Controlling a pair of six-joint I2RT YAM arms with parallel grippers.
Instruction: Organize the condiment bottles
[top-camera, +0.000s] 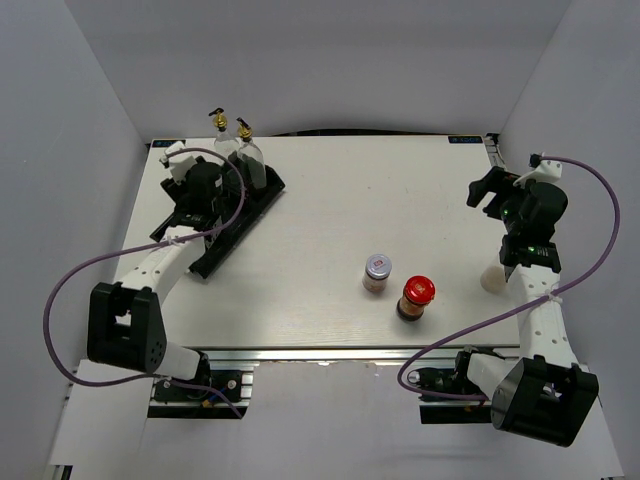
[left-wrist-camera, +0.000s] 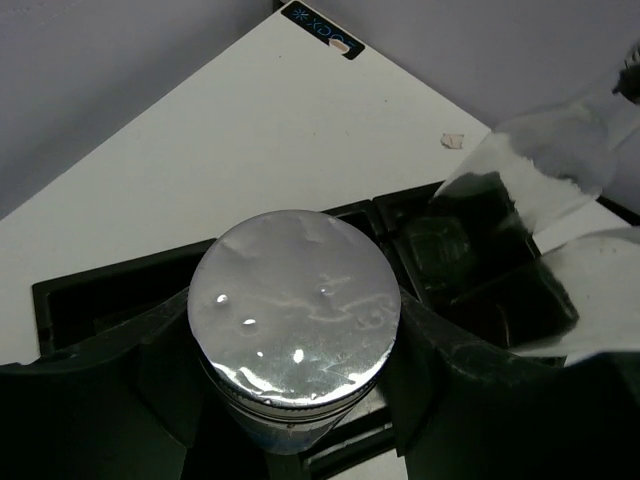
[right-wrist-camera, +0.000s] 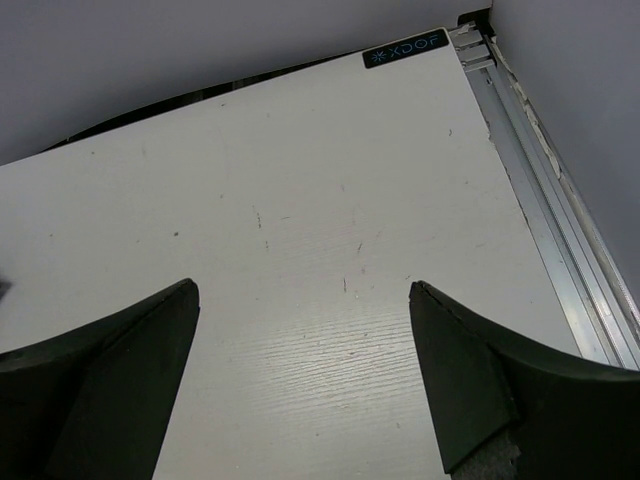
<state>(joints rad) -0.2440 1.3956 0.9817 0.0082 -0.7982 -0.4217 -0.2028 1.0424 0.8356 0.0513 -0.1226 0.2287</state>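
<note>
The white silver-capped shaker hangs upright above the open compartment by the cruets, so my left gripper goes on lowering it until it stands inside before it lets go.
My left gripper is over the black tray at the back left. In the left wrist view it is shut on the white silver-capped shaker, held upright over a tray compartment. Two tall clear cruets with gold-black spouts stand at the tray's far end and show as clear glass in the left wrist view. The short silver-lidded jar and the short red-lidded jar stand on the table right of centre. My right gripper is open and empty over bare table at the far right.
A small white object lies by the table's right edge, partly under my right arm. An aluminium rail runs along the right edge. Grey walls close in the table on three sides.
</note>
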